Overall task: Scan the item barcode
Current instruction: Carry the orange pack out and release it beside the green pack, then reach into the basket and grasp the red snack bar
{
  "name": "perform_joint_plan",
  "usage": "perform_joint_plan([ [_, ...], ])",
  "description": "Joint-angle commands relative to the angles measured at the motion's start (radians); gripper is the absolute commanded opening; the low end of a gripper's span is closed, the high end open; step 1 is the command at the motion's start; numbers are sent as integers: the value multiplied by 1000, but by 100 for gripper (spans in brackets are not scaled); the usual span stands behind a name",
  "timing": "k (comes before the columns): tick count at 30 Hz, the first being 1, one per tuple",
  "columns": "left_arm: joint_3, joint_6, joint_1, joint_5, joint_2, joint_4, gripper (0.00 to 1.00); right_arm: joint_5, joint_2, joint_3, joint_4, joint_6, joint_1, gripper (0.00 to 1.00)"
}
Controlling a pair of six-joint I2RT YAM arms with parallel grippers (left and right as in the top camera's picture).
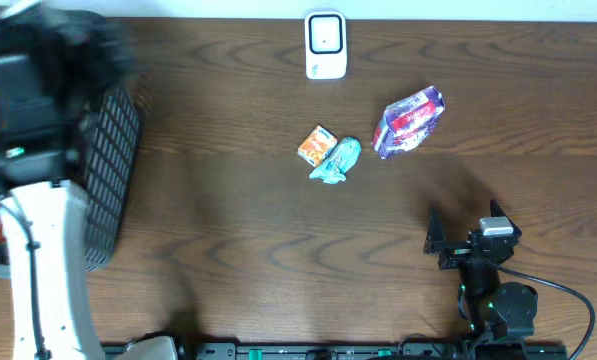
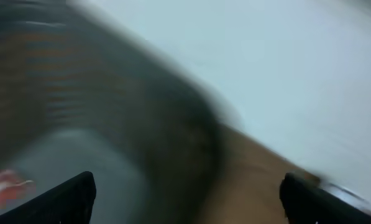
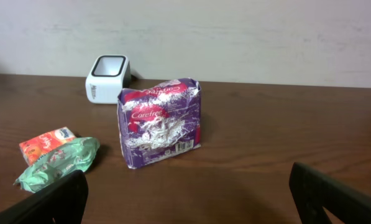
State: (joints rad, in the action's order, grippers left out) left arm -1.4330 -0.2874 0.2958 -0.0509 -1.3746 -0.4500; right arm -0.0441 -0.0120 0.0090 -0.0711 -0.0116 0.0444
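The robot's left gripper is open above the grey basket that the red item lies in. It should keep reaching in until its fingers are on both sides of the item.
A crumpled purple packet stands on the brown table, facing my right wrist camera with a barcode low on its front. Left of it lie a small orange box and a green packet touching each other. The white scanner sits at the table's back edge. My right gripper rests near the front right, open and empty, well short of the purple packet. My left gripper is open with nothing between its fingers, over the basket at the far left; its view is blurred.
A grey mesh basket stands at the left edge under the left arm. A blurred red shape shows low in the left wrist view. A pale wall runs behind the table.
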Motion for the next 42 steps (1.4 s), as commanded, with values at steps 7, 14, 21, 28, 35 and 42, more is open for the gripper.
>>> perform_joint_plan([
  [7,38,432,261,150,-126,-36,92,9,5,-3,-3,-8,6,99],
  [14,45,632,349,150,-259,-111,88,9,5,-3,-3,-8,6,99],
  [21,108,926,371,149,-330,-103,87,9,5,-3,-3,-8,6,99],
  [28,109,976,422,149,-418,-92,81,9,5,-3,-3,-8,6,99],
  [35,111,1081,459,35,-456,-113,79,9,5,-3,-3,-8,6,99],
  [42,112,1144,459,37,-500,-106,75,9,5,-3,-3,-8,6,99],
])
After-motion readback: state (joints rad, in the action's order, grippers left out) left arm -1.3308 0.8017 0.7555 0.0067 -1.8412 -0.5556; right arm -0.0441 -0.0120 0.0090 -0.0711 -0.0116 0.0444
